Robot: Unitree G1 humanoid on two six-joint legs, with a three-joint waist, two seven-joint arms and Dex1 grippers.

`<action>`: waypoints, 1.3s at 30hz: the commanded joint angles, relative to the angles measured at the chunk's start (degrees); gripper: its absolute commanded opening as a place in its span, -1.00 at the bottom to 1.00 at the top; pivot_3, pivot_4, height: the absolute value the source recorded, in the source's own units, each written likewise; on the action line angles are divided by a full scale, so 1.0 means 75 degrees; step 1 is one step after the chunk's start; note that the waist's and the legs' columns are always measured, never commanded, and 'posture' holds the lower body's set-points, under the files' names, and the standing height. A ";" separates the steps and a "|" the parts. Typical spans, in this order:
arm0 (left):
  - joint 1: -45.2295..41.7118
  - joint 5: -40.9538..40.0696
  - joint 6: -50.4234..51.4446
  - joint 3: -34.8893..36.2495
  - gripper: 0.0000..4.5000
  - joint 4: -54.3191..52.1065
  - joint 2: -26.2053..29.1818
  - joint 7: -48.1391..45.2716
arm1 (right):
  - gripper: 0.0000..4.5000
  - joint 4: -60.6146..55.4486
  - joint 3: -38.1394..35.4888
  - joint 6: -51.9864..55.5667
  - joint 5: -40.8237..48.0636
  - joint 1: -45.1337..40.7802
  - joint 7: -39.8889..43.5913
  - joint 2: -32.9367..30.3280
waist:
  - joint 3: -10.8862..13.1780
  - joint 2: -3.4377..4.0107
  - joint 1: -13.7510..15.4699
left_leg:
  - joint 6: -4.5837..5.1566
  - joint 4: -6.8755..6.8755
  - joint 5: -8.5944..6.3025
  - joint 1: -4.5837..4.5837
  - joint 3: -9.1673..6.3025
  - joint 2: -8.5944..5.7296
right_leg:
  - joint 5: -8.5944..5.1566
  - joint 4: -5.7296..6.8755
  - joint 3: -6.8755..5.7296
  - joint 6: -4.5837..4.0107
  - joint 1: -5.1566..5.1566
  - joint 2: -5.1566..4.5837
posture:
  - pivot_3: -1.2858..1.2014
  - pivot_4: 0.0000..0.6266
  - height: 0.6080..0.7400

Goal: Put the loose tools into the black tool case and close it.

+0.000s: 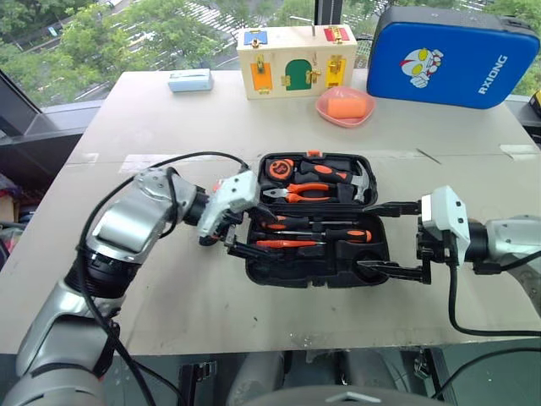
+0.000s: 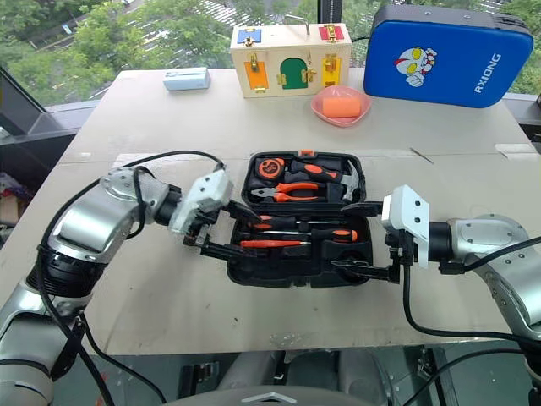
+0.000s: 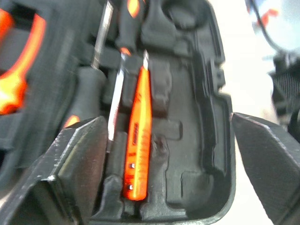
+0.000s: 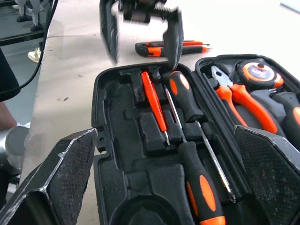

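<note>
A long empty hollow (image 1: pixel 297 266) runs between the tester pen and the case's near rim, so the utility knife should settle lengthwise there when I lower it.
The black tool case (image 1: pixel 314 269) lies open in the middle of the table. Its near half holds two screwdrivers (image 1: pixel 319 224) and the slim orange tester pen (image 1: pixel 287 244). Its far half holds a tape measure, pliers and a hammer. My left gripper (image 1: pixel 249 235) hangs open over the case's left end, just above the tester pen (image 3: pixel 138 140), with nothing between its fingers. My right gripper (image 1: pixel 363 238) stands open at the case's right end, empty. The utility knife (image 4: pixel 171 47) lies on the table beyond the case's left end, behind the left gripper.
A large blue cartoon-printed case (image 1: pixel 452 55) stands at the back right. A wooden lock box (image 1: pixel 294 61), a pink bowl (image 1: pixel 345 106) and a small pale box (image 1: pixel 189 80) sit along the back. The table's front edge runs close below the case.
</note>
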 commanded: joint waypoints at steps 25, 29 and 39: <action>0.1736 0.0571 -0.1247 -0.0395 -0.98 0.0525 -0.1006 0.1617 | 1.00 -0.0146 -0.0160 -0.0193 0.0008 0.0105 -0.0188 0.0033 | -0.0008 0.0002 0.0004 | -0.0001 -0.0004 0.0000 0.0012 0.0002 -0.0001 | 0.0000 -0.0003 0.0007 -0.0001 0.0007 -0.0007 | 0.03 -0.52 0.93; 0.1816 0.0848 -0.1671 -0.0455 -0.98 0.0749 -0.0974 0.1752 | 1.00 -0.0146 -0.0147 -0.0183 0.0010 0.0093 -0.0195 0.0022 | -0.0014 0.0003 0.0002 | -0.0001 -0.0006 0.0000 0.0020 0.0002 -0.0001 | 0.0000 -0.0005 0.0009 -0.0001 0.0013 -0.0007 | 0.03 -0.52 0.93; 0.1817 0.0595 -0.1333 -0.0400 -0.98 0.0603 -0.0906 0.1744 | 1.00 -0.0219 -0.0040 -0.0064 0.0084 -0.0025 -0.0247 0.0059 | -0.0023 0.0007 0.0002 | 0.0000 -0.0007 -0.0001 0.0030 0.0002 0.0000 | 0.0000 -0.0006 0.0009 -0.0001 0.0024 -0.0007 | 0.03 -0.52 0.93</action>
